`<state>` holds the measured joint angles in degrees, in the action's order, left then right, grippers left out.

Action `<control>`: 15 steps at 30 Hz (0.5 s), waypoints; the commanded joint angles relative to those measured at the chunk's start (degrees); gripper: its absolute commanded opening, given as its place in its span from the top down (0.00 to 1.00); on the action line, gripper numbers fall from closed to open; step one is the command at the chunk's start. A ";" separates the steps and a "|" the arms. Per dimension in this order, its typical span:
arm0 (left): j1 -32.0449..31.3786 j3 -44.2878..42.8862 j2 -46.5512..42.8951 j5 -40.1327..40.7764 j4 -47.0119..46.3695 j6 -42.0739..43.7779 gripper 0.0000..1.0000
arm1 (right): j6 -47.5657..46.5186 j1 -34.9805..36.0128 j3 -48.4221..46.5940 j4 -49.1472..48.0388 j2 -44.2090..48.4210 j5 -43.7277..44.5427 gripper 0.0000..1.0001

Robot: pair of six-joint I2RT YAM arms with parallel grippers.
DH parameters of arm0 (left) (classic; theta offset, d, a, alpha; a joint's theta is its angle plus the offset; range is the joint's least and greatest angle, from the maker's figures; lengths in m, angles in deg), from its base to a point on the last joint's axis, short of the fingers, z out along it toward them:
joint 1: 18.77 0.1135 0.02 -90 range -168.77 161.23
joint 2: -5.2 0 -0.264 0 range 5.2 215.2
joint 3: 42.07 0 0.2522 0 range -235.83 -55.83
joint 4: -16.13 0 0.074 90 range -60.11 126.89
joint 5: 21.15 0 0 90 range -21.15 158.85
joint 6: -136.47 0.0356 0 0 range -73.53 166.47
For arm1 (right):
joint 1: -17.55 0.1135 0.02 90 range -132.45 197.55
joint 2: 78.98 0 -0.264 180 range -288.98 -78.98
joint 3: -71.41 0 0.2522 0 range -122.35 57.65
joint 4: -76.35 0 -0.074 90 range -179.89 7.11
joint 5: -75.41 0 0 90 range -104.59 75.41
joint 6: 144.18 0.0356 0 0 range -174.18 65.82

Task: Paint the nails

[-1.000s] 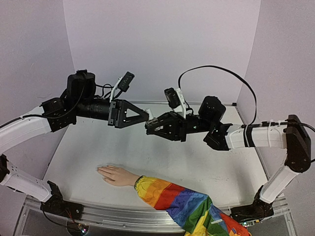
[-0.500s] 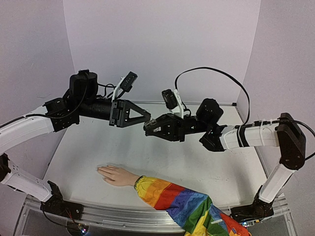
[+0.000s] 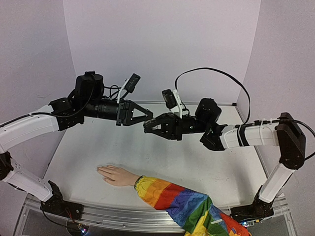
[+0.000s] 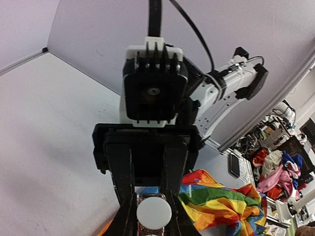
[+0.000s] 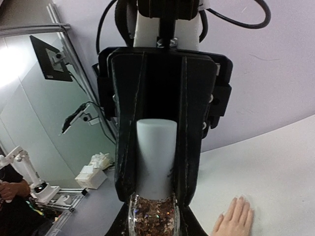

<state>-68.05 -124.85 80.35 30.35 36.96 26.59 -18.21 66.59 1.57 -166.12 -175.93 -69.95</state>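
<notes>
The white cap is closed on the bottle's glass body, so next my left gripper opens while my right gripper turns the bottle. My left gripper should then grip the cap.
A small clear bottle of coppery glitter polish is held mid-air between both arms, well above the table. My right gripper is shut on the bottle's glass body. My left gripper faces it, and its black fingers press both sides of the white cap. The cap shows end-on in the left wrist view. The peach mannequin hand lies flat near the table's front, its nails barely visible. Both grippers hang above and behind it.
The rainbow-striped sleeve runs from the hand's wrist off the table's front right edge. The white table is walled by purple panels at the back and sides. The right arm's black cable loops above it.
My left gripper has moved right to meet the right gripper. The right gripper shifted slightly left, still holding the bottle.
</notes>
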 commanded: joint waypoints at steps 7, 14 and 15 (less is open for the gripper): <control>-0.39 -2.52 2.18 12.19 -0.58 -2.75 1.00 | -36.08 15.61 -0.79 20.07 11.35 102.73 1.00; -0.38 -4.68 4.17 12.72 1.10 -4.29 1.00 | -40.24 16.90 -1.47 15.78 10.71 85.25 1.00; -0.38 -4.82 4.01 12.67 1.45 -4.36 1.00 | -39.73 16.83 -1.11 15.76 10.91 83.62 1.00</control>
<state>-68.09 -127.19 84.48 43.18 35.76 23.86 -53.82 84.69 2.01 -142.45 -167.76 10.09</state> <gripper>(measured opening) 0.165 0.215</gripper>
